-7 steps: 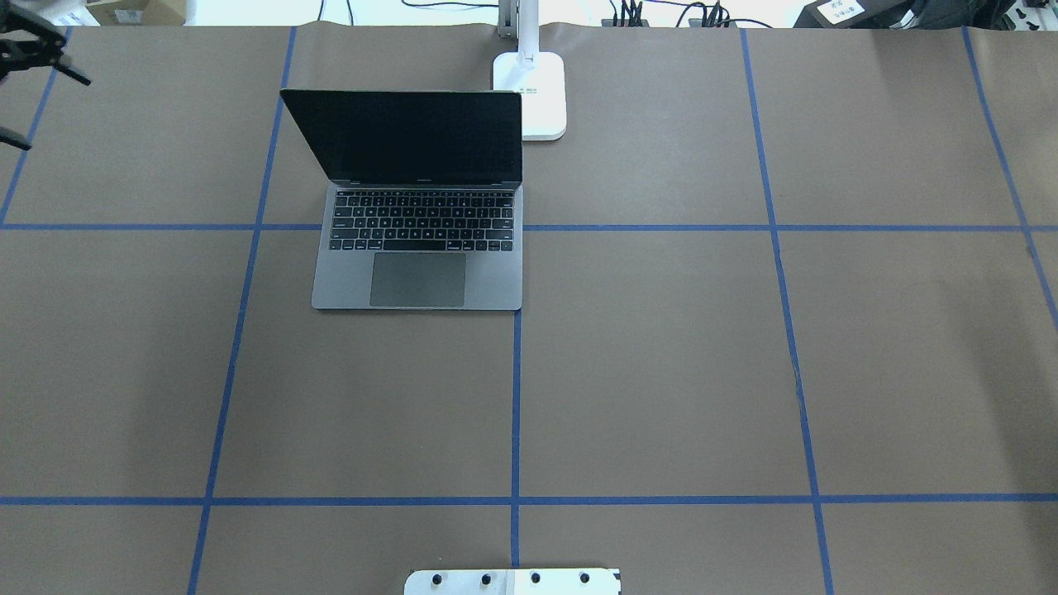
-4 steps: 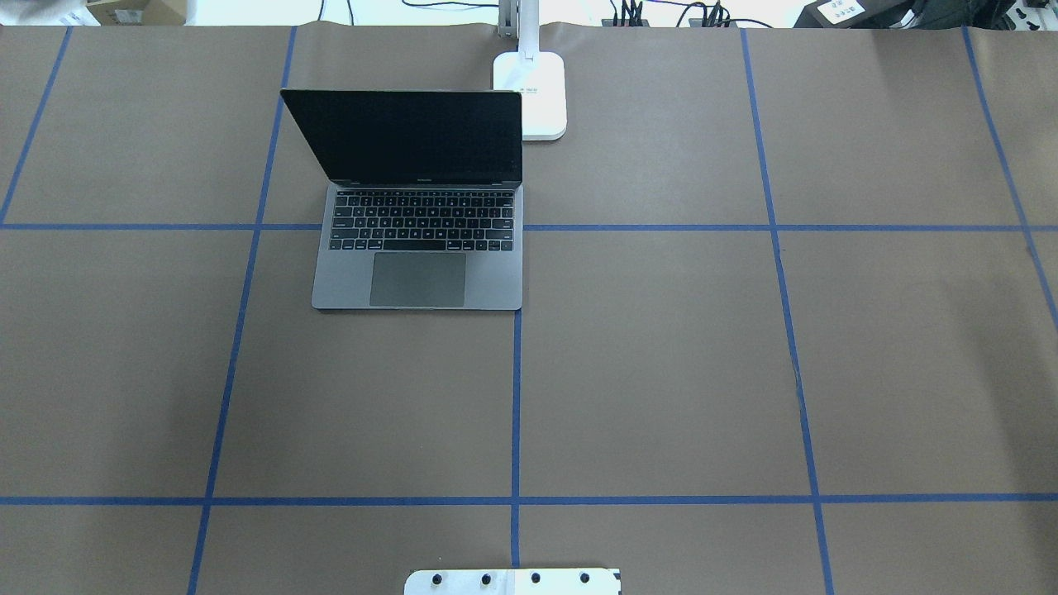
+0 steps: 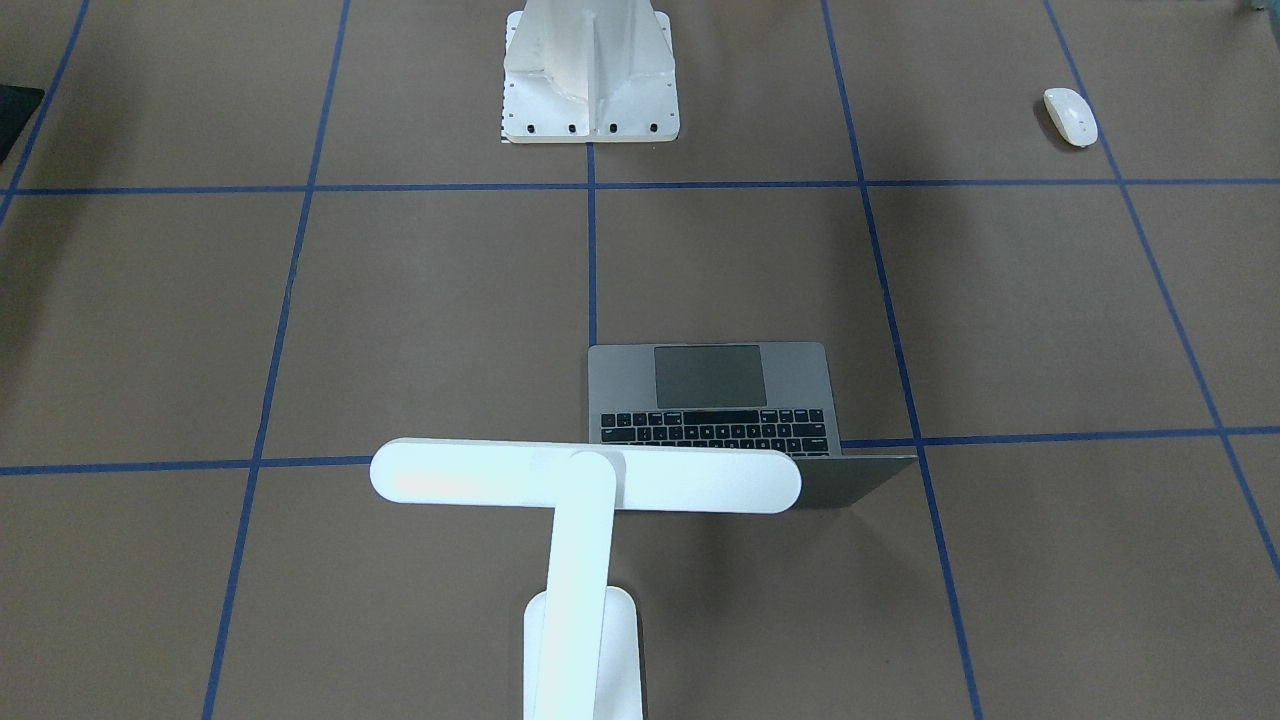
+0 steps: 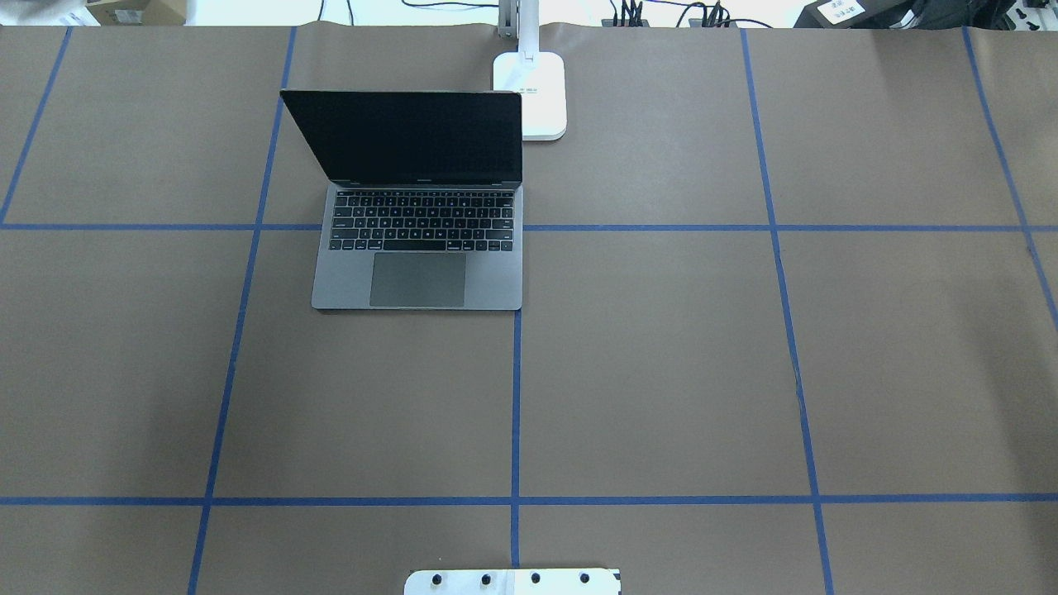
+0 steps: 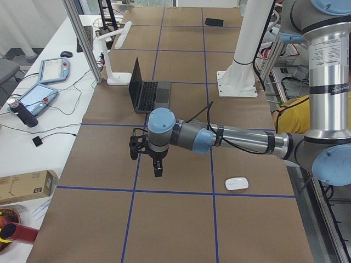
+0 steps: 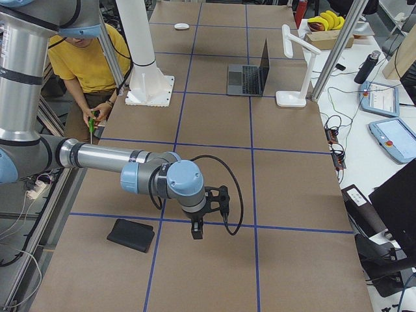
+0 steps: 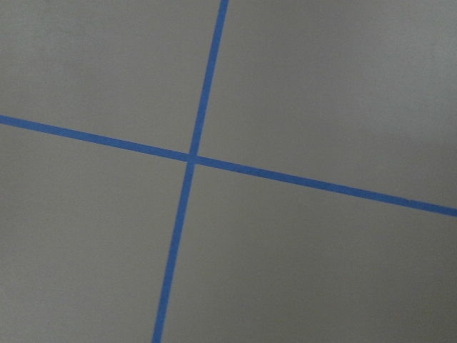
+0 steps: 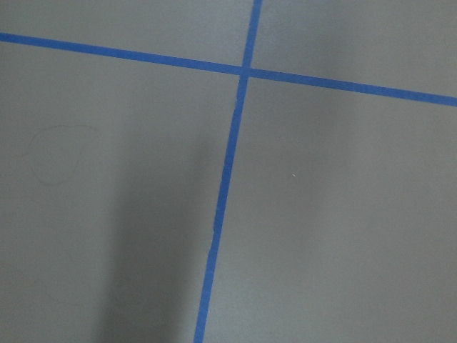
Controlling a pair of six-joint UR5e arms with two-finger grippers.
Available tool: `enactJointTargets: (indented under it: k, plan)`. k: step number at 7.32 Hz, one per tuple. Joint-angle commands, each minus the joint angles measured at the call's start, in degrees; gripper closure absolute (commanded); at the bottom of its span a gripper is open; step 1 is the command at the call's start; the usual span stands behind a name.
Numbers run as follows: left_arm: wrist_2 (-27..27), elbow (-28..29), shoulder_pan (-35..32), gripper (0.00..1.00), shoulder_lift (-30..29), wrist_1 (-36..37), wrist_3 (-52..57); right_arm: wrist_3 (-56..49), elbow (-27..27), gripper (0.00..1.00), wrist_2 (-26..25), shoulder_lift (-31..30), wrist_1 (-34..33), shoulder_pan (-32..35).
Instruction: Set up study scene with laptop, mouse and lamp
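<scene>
The black pad lies crooked, well aside; my right gripper should swing back over, square up, then lower.
The laptop [image 4: 417, 248] stands open on the table left of centre, screen dark; it also shows in the front-facing view [image 3: 715, 395]. The white lamp [image 3: 585, 475] stands just behind it to the right, its base [image 4: 531, 95] at the far edge. The white mouse [image 3: 1070, 115] lies near the robot's side at the table's left end and also shows in the left view [image 5: 237, 183]. My left gripper [image 5: 146, 161] hovers over bare table beyond the mouse. My right gripper [image 6: 208, 218] hovers near the right end. Both grippers are open.
A flat black pad [image 6: 132, 235] lies near the right gripper. The white pedestal [image 3: 590, 70] stands at the robot's side. A person in yellow [image 6: 91, 58] sits behind the robot. Tablets and cables lie on the operators' bench [image 6: 383, 104]. Both wrist views show only taped brown paper.
A black gripper that showed at the overhead view's top left corner one second ago has left that view. The laptop and lamp have not moved.
</scene>
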Motion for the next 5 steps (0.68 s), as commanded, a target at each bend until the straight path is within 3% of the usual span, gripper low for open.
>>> enactJointTargets:
  k: [1,3,5]
  plan:
    - [-0.2,0.8,-3.5,0.0,2.6,0.0,4.8,0.8,-0.3,0.0,-0.3,-5.0,-0.7,3.5]
    - [-0.2,0.9,-3.5,0.0,2.6,0.0,4.8,0.7,-9.0,0.0,-0.5,-5.9,1.3,6.4]
    - [-0.1,1.3,-3.5,0.0,2.6,0.0,4.8,5.6,-7.7,0.0,0.0,-7.4,0.8,9.3]
